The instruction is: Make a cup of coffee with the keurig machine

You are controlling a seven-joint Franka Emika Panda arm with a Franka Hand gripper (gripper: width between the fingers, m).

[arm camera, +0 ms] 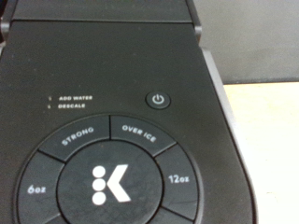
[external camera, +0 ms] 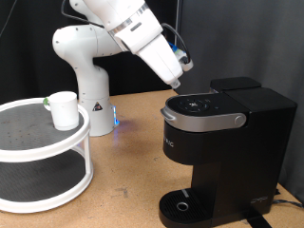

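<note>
The drip tray (external camera: pixel 181 206) under the keurig machine's lid is empty, so my gripper should move away from the button panel and go to the white cup (external camera: pixel 64 111) first.
The black keurig machine (external camera: pixel 228 142) stands on the wooden table at the exterior view's right, with its lid down and a round drip tray (external camera: pixel 182 204) at its base with nothing on it. My gripper (external camera: pixel 180 82) hangs just above the machine's button panel (external camera: pixel 204 106), pointing down at it. The wrist view is filled by that panel: the power button (arm camera: pixel 158 99), a large K button (arm camera: pixel 110 184) and the size buttons around it. No fingers show there. The white cup (external camera: pixel 64 109) stands on the top tier of a white round shelf at the exterior view's left.
The white two-tier round shelf (external camera: pixel 28 152) takes up the exterior view's left. A small greenish thing (external camera: pixel 45 100) is on the cup's handle. The arm's white base (external camera: pixel 90 95) stands behind, with a blue light at its foot. A black curtain hangs at the back.
</note>
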